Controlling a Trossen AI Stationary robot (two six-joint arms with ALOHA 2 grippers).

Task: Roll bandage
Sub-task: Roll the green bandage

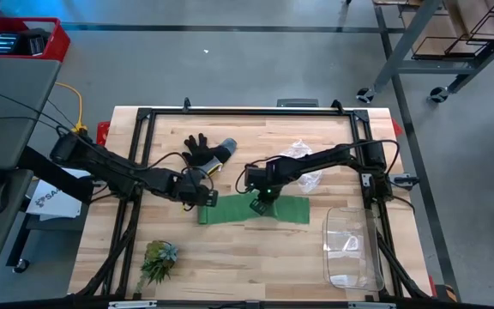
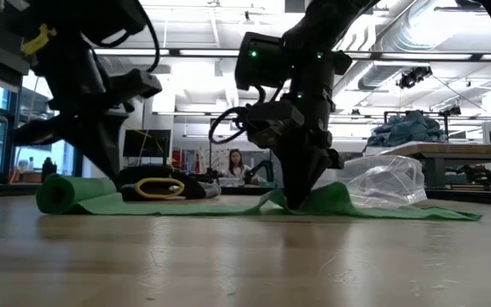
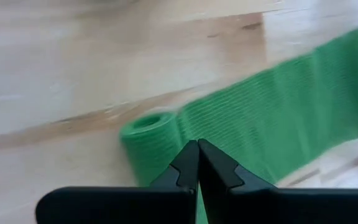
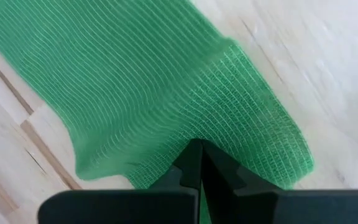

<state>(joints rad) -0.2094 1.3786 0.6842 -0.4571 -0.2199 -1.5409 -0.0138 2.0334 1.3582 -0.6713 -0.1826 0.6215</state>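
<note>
The bandage puckers (image 2: 332,199) next to the fingers of my right gripper, so my right gripper should lift and press on the flat bandage nearer the roll (image 2: 224,208) while my left gripper rolls.
The green bandage (image 1: 268,212) lies as a long strip on the wooden table (image 1: 230,266). Its left end is rolled into a small cylinder (image 2: 58,194), which also shows in the left wrist view (image 3: 151,134). My left gripper (image 1: 204,199) is shut, with its tips (image 3: 197,146) just behind the roll, over the flat strip. My right gripper (image 1: 260,206) is shut and stands on the middle of the strip (image 4: 142,93). My left gripper's shut fingertips (image 3: 188,163) stand over the strip right behind the rolled end (image 3: 166,149), slanting down from the table's left. I cannot tell whether they touch it. My right gripper presses its shut fingertips (image 2: 297,200) down on the middle of the strip (image 4: 185,134) from above. The fabric puckers into a raised fold (image 4: 241,81) beside the tips and rises on both sides of them (image 2: 335,192). I cannot tell whether any fabric is caught between the fingers.
A black-and-grey glove (image 1: 208,150) and a crumpled clear plastic bag (image 1: 303,163) lie behind the bandage. A clear container (image 1: 350,249) stands at the near right and a spiky green plant tuft (image 1: 159,260) at the near left. A person (image 2: 233,162) is far behind the table.
</note>
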